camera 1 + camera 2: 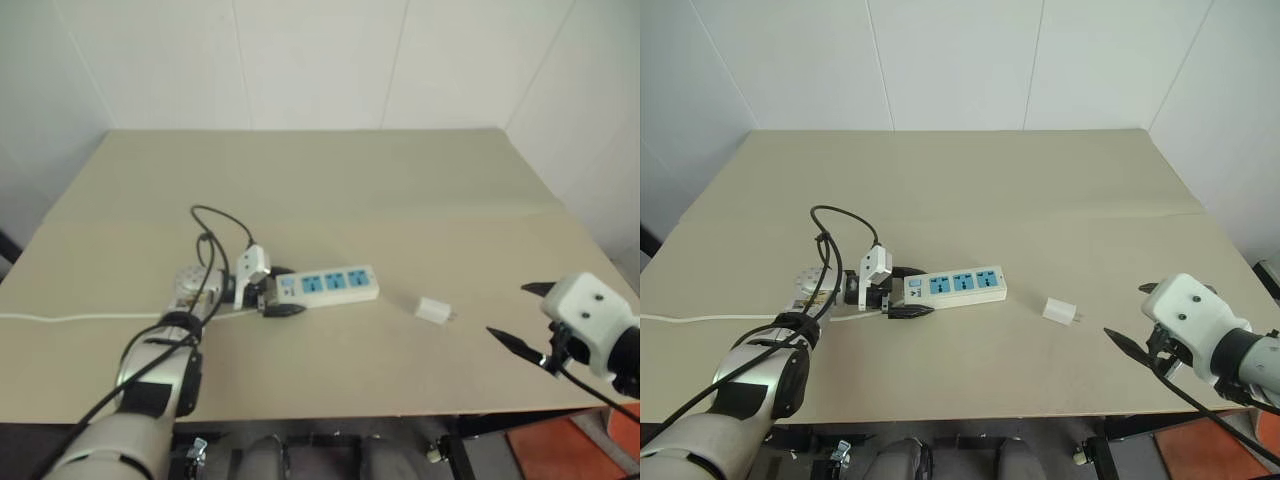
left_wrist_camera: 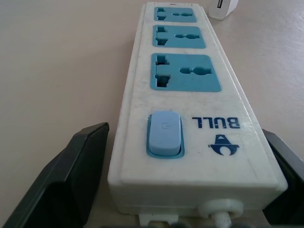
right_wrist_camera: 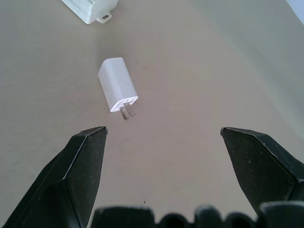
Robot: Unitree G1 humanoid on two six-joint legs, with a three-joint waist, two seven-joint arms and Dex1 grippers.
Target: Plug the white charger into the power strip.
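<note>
The socket end [image 1: 362, 283] will swing toward the front table edge when I straighten the power strip, because the power strip lies slanted [image 1: 326, 288] and its socket end is free.
The power strip [image 1: 335, 284] lies flat near the middle of the beige table, its three blue sockets facing up. My left gripper [image 1: 278, 293] is open and straddles the strip's switch end [image 2: 164, 134], one black finger [image 2: 61, 175] on each side, with a gap showing beside the strip. To the right of the strip, the white charger [image 1: 433, 310] lies on its side with its prongs [image 3: 125, 113] toward my right gripper. That gripper [image 1: 512, 311] hovers open over the table's front right, short of the charger [image 3: 117, 84], with nothing between its fingers.
The strip's thin white cord [image 1: 80, 318] runs left along the table [image 1: 400, 200] toward its left edge. A black cable loop [image 1: 215, 225] rises from my left wrist. The front table edge is close below both arms. White walls stand behind.
</note>
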